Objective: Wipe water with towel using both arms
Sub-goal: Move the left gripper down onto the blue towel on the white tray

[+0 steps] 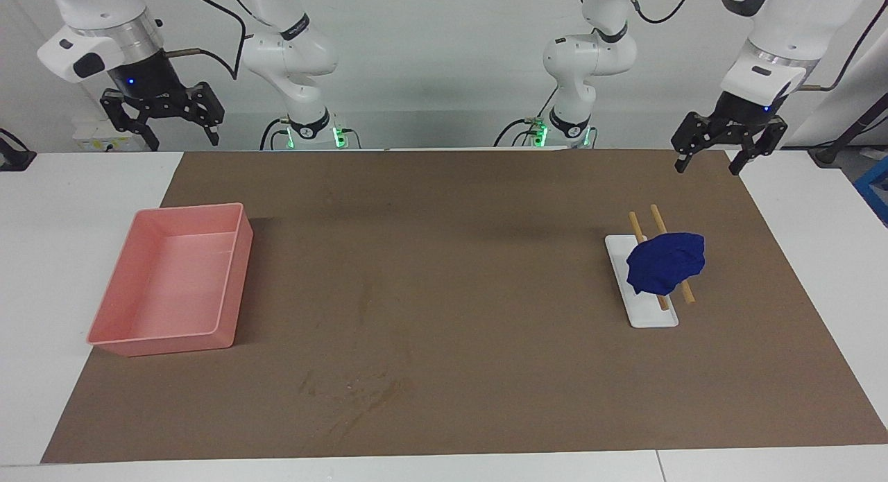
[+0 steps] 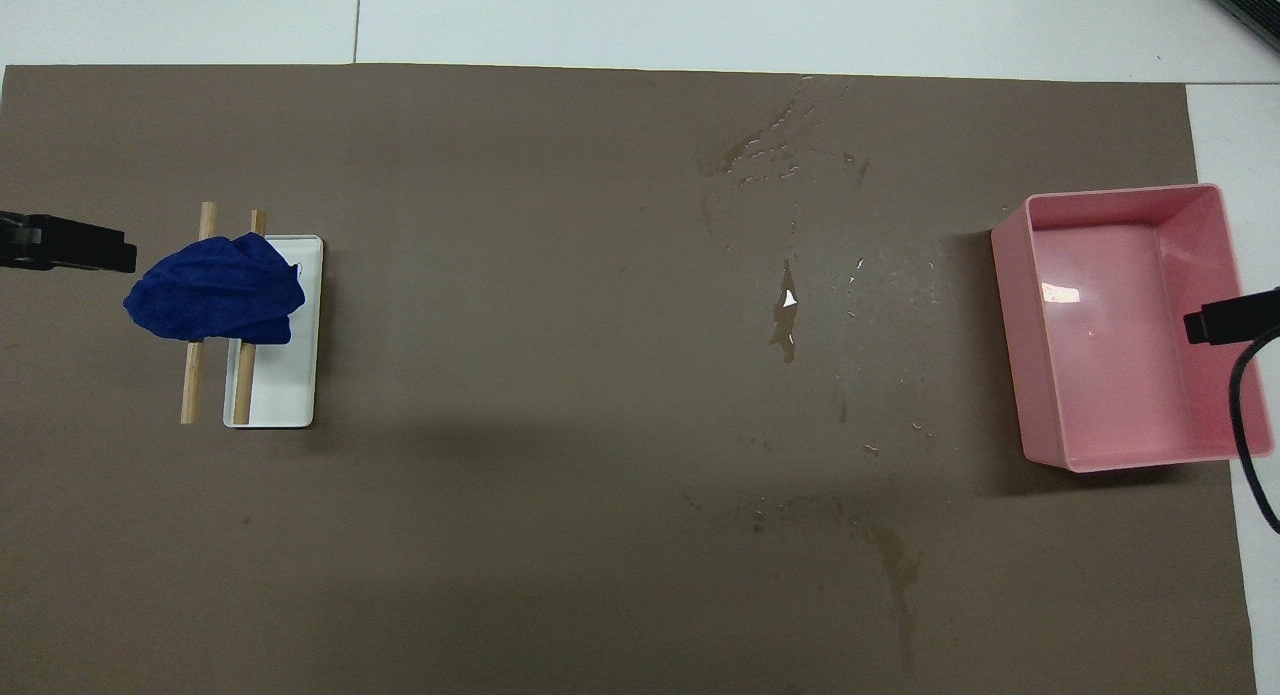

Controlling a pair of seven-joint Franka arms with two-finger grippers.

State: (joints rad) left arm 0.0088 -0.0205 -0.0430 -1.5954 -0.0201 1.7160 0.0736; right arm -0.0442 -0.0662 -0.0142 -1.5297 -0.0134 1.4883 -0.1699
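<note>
The towel (image 2: 216, 289) is bunched up across the sticks with their ends sticking out clear (image 2: 244, 389), so it will come away and leave the sticks behind when the robot lifts.
The royal-blue towel (image 1: 666, 263) lies bundled on two wooden sticks (image 1: 660, 222) across a small white tray (image 1: 649, 314) at the left arm's end of the mat; it also shows in the overhead view (image 2: 215, 289). Water (image 2: 787, 310) lies in drops and streaks on the brown mat (image 1: 444, 260), mid-table toward the right arm's end. My left gripper (image 1: 706, 160) is open, raised over the mat's edge near the towel. My right gripper (image 1: 182, 134) is open, raised by the pink tray's end and waits.
A pink tray (image 1: 173, 288) stands on the mat at the right arm's end, also in the overhead view (image 2: 1120, 325). White table (image 1: 69, 211) surrounds the mat. Darker wet stains (image 2: 895, 565) mark the mat nearer the front edge.
</note>
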